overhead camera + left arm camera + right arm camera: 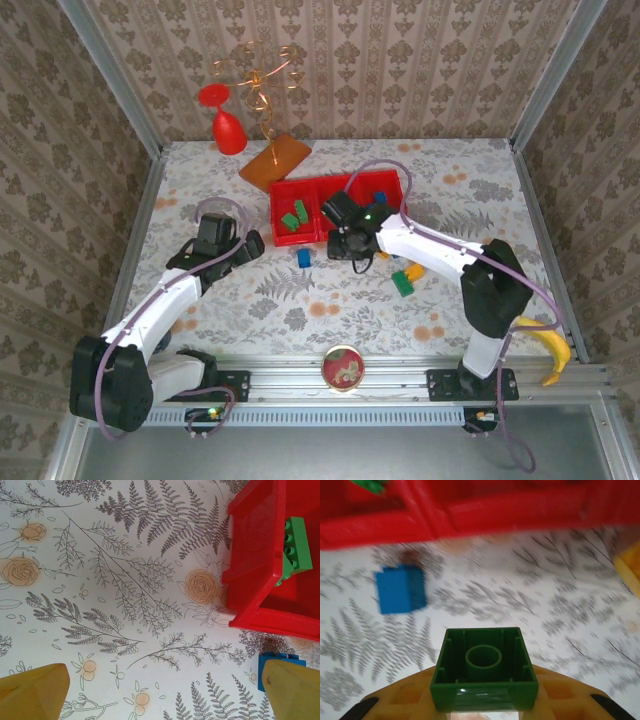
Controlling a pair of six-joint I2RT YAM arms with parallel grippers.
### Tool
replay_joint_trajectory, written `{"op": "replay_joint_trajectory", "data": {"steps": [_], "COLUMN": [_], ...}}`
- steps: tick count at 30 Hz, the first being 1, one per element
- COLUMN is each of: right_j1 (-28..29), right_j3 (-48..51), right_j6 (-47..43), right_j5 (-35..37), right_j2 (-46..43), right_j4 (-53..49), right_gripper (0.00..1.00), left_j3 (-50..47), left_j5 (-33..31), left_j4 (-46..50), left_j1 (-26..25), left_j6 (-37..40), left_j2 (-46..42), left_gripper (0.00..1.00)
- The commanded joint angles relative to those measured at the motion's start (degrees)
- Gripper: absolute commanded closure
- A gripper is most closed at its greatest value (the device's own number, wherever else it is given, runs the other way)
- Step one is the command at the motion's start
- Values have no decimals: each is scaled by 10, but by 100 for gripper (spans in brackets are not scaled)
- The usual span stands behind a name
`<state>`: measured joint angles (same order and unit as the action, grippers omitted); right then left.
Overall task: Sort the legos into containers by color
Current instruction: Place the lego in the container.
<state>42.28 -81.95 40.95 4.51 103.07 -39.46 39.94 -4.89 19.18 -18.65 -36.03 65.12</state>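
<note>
The red tray's end compartment holds only green legos [296,215] and free space [304,230]. My right gripper should keep carrying the dark green lego until it hangs there.
My right gripper [484,700] is shut on a dark green lego [484,667], whose hollow underside faces the camera. It hangs over the table just in front of the red tray [470,515], with a blue lego [400,589] lying to its left. From above, the right gripper [352,243] sits at the containers' near edge [335,205]. Green legos [293,218] lie in the left compartment. A green lego [402,284] and an orange-yellow one [413,270] lie loose on the table. My left gripper [162,690] is open and holds nothing, left of the tray corner [255,565].
A red goblet [227,125], an orange-brown board [275,160] and a copper wire stand [262,80] are at the back left. A banana [548,350] lies at the near right edge, a round tin [342,368] on the front rail. Patterned walls enclose the table.
</note>
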Motion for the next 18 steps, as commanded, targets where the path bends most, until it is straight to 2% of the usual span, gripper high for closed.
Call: {"op": "replay_joint_trajectory", "data": {"steps": [1, 10, 18], "right_j1": [7, 10, 11], "right_j3": [-75, -266, -381], "right_j6": [-40, -99, -129], "right_j5": [24, 53, 56], "right_j2": [46, 172, 259], "right_j4": [-24, -57, -69], "right_gripper": [80, 79, 79], "left_j3": [-5, -2, 1], "left_j5": [4, 7, 8], "left_j4": [-3, -1, 2], "left_j1": [6, 10, 12], "left_j6": [2, 3, 6], "left_j2": [-11, -13, -14], "left_gripper": [0, 0, 0]}}
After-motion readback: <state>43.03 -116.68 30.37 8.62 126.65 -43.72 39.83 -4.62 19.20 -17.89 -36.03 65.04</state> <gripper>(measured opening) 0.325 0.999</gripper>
